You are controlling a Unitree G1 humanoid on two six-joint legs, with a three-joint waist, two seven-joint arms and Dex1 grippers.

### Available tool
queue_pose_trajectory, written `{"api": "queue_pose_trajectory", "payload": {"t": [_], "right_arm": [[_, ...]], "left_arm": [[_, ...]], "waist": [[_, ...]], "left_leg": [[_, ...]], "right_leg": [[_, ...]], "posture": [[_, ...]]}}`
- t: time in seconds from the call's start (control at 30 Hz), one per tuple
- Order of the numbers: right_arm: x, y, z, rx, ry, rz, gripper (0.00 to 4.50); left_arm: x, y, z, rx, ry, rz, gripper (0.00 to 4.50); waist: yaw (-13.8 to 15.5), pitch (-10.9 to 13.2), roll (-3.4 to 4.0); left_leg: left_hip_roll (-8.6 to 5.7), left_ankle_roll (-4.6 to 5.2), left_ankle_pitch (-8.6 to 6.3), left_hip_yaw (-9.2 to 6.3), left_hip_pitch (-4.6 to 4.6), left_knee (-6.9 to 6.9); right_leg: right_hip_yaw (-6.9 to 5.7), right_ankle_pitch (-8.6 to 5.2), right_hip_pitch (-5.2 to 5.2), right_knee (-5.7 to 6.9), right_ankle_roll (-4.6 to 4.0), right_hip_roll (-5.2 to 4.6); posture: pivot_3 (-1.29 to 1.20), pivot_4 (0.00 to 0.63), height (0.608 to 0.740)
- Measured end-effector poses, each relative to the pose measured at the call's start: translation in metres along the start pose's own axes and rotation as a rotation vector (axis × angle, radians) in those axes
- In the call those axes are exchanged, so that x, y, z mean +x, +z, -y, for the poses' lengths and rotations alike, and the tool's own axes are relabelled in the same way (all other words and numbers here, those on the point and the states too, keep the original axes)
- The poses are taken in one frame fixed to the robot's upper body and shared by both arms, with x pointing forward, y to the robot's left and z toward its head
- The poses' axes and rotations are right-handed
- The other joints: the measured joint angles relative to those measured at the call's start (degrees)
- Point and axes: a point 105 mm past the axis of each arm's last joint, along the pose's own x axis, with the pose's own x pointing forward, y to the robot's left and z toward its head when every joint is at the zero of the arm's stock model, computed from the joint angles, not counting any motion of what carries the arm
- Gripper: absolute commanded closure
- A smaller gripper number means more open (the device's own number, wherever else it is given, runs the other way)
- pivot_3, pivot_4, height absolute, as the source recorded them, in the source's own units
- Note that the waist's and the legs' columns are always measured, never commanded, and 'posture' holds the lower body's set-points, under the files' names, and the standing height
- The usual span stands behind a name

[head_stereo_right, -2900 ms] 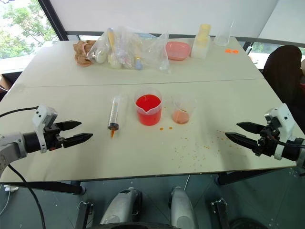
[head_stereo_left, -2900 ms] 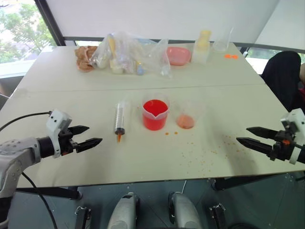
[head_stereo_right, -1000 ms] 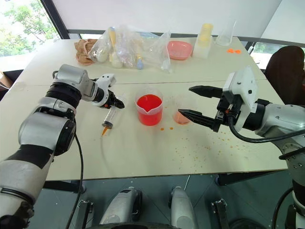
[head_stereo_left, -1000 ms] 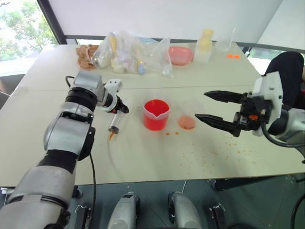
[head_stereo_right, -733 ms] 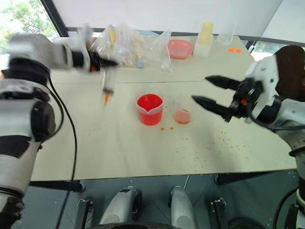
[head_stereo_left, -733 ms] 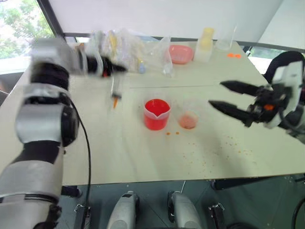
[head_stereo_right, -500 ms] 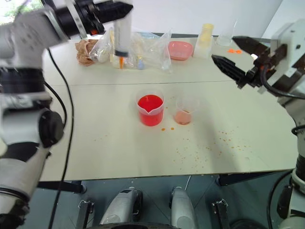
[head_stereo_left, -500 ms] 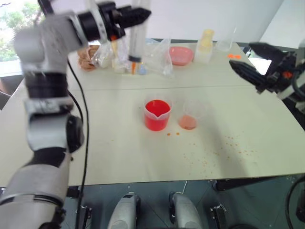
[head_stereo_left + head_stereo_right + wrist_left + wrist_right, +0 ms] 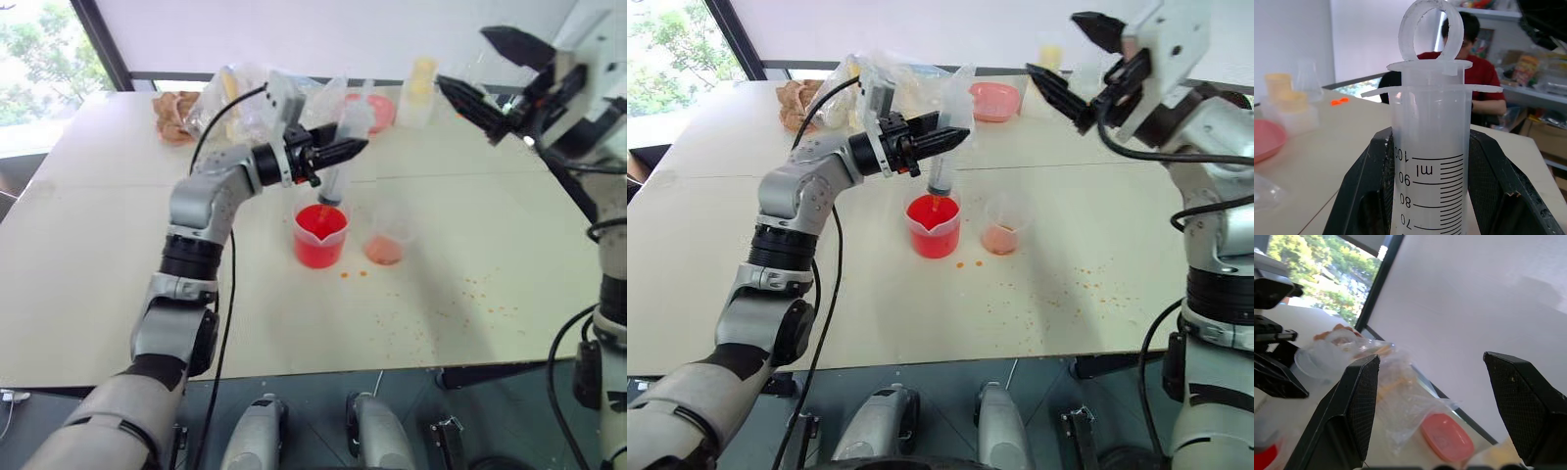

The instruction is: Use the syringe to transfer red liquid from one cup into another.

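Note:
The plunger is far down in the syringe's body, which my left gripper is holding upright. My right gripper should therefore grab the plunger's ring (image 9: 1407,32) and pull it up.
My left gripper (image 9: 945,137) is shut on the barrel of the clear syringe (image 9: 941,164), which it holds upright. In the left wrist view, the syringe (image 9: 1430,161) stands between the two fingers with its ring-topped plunger pushed in. The orange nozzle points down into the mouth of the spouted cup (image 9: 934,227), which holds the red liquid (image 9: 932,211). I cannot tell whether the tip touches the liquid. The smaller clear cup (image 9: 1004,223), with a pale orange base, stands just to the right. My right gripper (image 9: 1058,49) hangs open and empty, high above the back right of the table.
At the back of the table (image 9: 872,294) lie a clear plastic bag of items (image 9: 892,93), a brown cloth (image 9: 794,103), a pink dish (image 9: 994,101) and pale yellow containers (image 9: 1050,59). Orange specks (image 9: 1038,299) dot the front right. A person in red (image 9: 1469,63) sits beyond.
The left gripper lifted the syringe off the table, swung it up and carried it right, over the red cup. The right gripper rose toward the back right and stayed open.

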Motion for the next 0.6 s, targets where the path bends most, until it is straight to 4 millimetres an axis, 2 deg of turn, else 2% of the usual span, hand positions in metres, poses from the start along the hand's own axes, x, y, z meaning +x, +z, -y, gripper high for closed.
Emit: {"api": "queue_pose_trajectory", "payload": {"t": [0.27, 0.43, 0.6], "right_arm": [[0.013, -0.03, -0.014, 0.023, 0.07, -0.046, 0.98], [0.024, -0.032, -0.027, 0.035, 0.117, -0.025, 0.98], [0.032, -0.033, -0.034, 0.048, 0.14, -0.003, 0.98]], "left_arm": [[-0.002, -0.016, 0.006, 0.002, -0.027, -0.025, 3.01], [0.001, -0.011, 0.016, 0.04, -0.059, -0.018, 3.01], [0.0, -0.022, 0.019, 0.017, -0.06, -0.042, 3.01]], "waist": [[-0.01, 0.0, 0.0], [-0.06, 0.0, 0.01], [-0.06, 0.0, 0.01]], "left_leg": [[-0.01, 0.0, 0.0, -0.02, 0.0, 0.01], [0.0, 0.0, 0.0, -0.03, 0.01, 0.01], [0.0, 0.0, 0.0, -0.05, 0.01, 0.01]], "right_leg": [[0.0, 0.0, 0.01, 0.0, 0.0, 0.02], [-0.01, 0.0, 0.02, 0.01, 0.0, 0.02], [0.0, 0.0, 0.02, 0.02, 0.0, 0.05]], "posture": [[0.0, 0.15, 0.74], [0.0, 0.15, 0.74], [0.0, 0.15, 0.74]]}}
